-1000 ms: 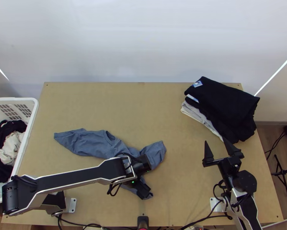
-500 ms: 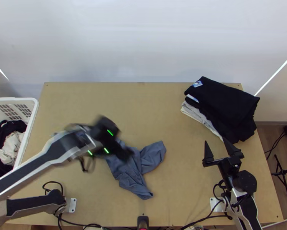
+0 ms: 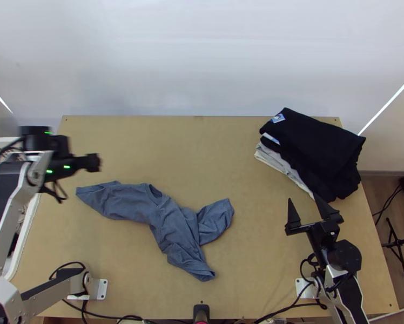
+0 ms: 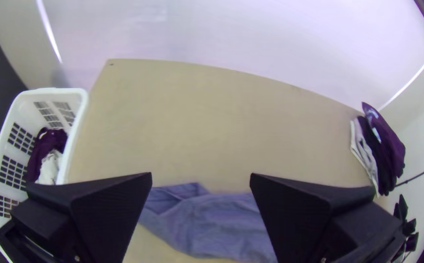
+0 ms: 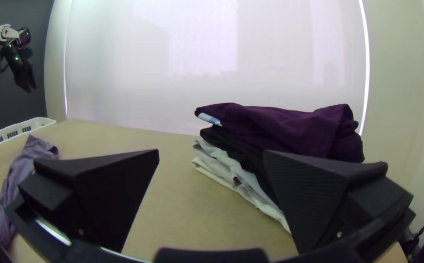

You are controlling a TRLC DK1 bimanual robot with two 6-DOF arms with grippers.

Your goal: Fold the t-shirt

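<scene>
My grippers will open the blue-grey t-shirt (image 3: 129, 204) into a wide, smooth sheet when they pull it between them, because loose folds (image 3: 184, 227) run through its twisted middle.
A blue-grey t-shirt (image 3: 164, 216) lies bunched and twisted on the left and middle of the table, a neckline showing near its upper edge. My left gripper (image 3: 93, 162) is raised at the table's left side, by the basket, above and left of the shirt. Its fingers stand wide apart in the left wrist view, where the left gripper (image 4: 201, 178) has the shirt (image 4: 212, 224) well beyond it. At the table's right, my right gripper (image 3: 305, 207) is open, away from the shirt; the right wrist view has the right gripper (image 5: 212, 153) with nothing between its fingers.
A stack of folded clothes (image 3: 315, 151), black on top and pale beneath, sits at the back right, just beyond the right gripper. The white basket (image 4: 80, 112) holding dark and white clothes stands at the left edge. Bare tabletop (image 3: 202, 151) stretches between shirt and stack.
My left arm has swung from over the shirt's lower right part up and left towards the basket, uncovering the shirt. The shirt's lie looks the same; the right arm has kept still.
</scene>
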